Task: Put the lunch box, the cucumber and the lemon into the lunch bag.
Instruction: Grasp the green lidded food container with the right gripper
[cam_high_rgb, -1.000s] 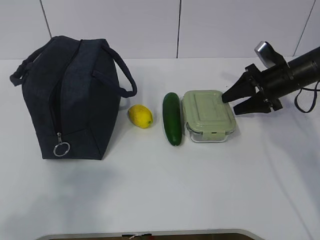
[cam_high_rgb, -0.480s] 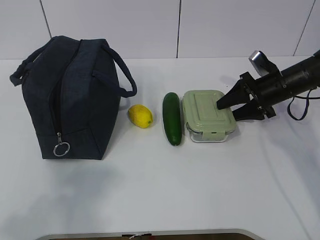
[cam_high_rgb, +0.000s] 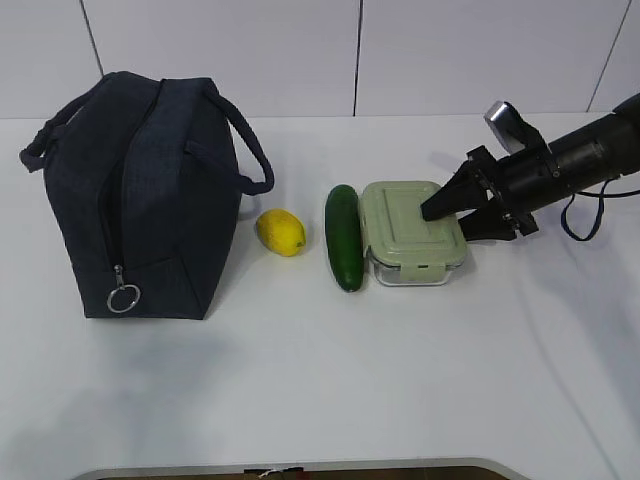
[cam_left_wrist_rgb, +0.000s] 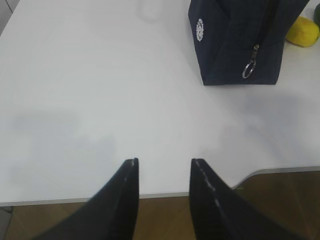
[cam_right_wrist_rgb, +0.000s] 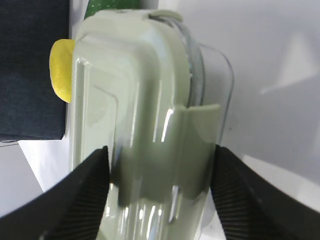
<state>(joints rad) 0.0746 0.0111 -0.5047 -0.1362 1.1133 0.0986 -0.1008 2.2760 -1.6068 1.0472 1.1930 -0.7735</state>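
The lunch box (cam_high_rgb: 412, 225) will stay closed when I lift it, because the pale green flap (cam_high_rgb: 424, 271) is folded down over the clear base.
The lunch box (cam_high_rgb: 412, 232) with its pale green lid sits on the white table right of the cucumber (cam_high_rgb: 345, 237); the lemon (cam_high_rgb: 281, 232) lies left of that. The navy lunch bag (cam_high_rgb: 140, 195) stands at the left with its zipper open and ring pull (cam_high_rgb: 123, 298) hanging. My right gripper (cam_high_rgb: 447, 212) is open, its jaws straddling the lunch box's right end (cam_right_wrist_rgb: 150, 130), one on each side, not closed on it. My left gripper (cam_left_wrist_rgb: 164, 162) is open and empty over the table's near-left edge, away from the bag (cam_left_wrist_rgb: 240, 40).
The table's front edge (cam_left_wrist_rgb: 150, 197) runs under the left gripper. White wall panels stand behind the table. The lemon (cam_left_wrist_rgb: 304, 31) shows beside the bag in the left wrist view.
My right gripper has moved left and down over the lunch box's right end, jaws still open. The left gripper's earlier position is not shown.
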